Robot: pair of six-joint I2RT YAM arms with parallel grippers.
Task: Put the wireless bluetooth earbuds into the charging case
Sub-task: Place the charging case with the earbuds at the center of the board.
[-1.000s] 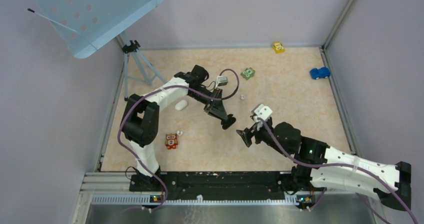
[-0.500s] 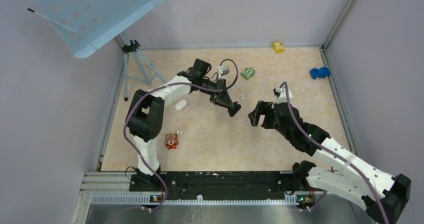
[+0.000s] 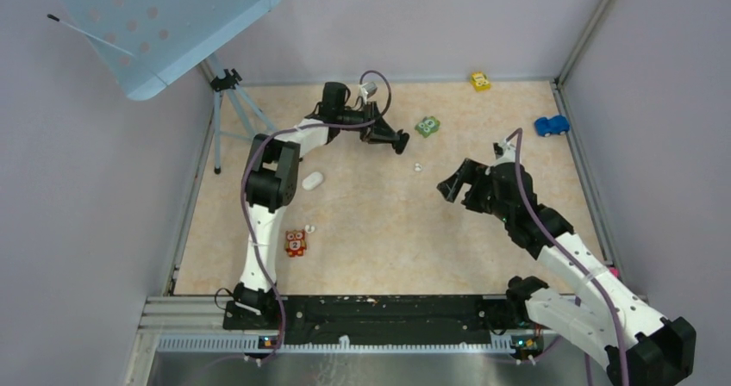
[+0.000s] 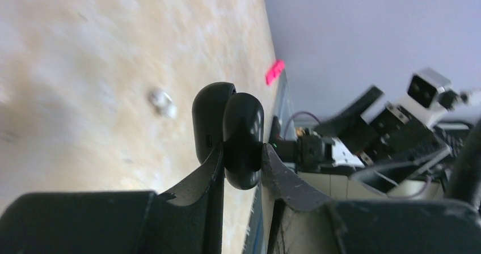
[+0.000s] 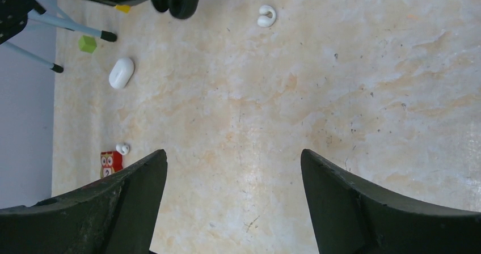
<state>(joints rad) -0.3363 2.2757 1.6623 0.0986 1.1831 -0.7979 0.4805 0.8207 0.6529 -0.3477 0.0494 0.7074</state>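
The black piece [image 3: 401, 140] is hanging over a clear spot [image 3: 402, 148] next to the green toy, so the robot's left gripper should go on lowering it until it rests, then let go.
My left gripper [image 3: 401, 145] hovers at the far middle of the table, shut on a small black earbud [image 4: 232, 135] charging case with its lid open; its jaws pinch the near half. A white earbud [image 3: 417, 167] lies just below it on the table and also shows in the left wrist view [image 4: 161, 102] and the right wrist view [image 5: 265, 16]. A second white earbud [image 3: 309, 228] lies by the owl block. The white pill-shaped charging case [image 3: 312, 180] lies closed at left, also in the right wrist view [image 5: 122, 72]. My right gripper [image 3: 452, 183] is open and empty, right of centre.
A red owl block [image 3: 296, 243] sits front left. A green toy [image 3: 427, 127], a yellow toy car [image 3: 480, 81] and a blue toy car [image 3: 552, 126] lie at the back and right. A tripod [image 3: 233, 110] with a blue panel stands at the back left.
My left gripper has swung from the table's centre to the far middle, still holding the black charging case. My right gripper has moved right and back.
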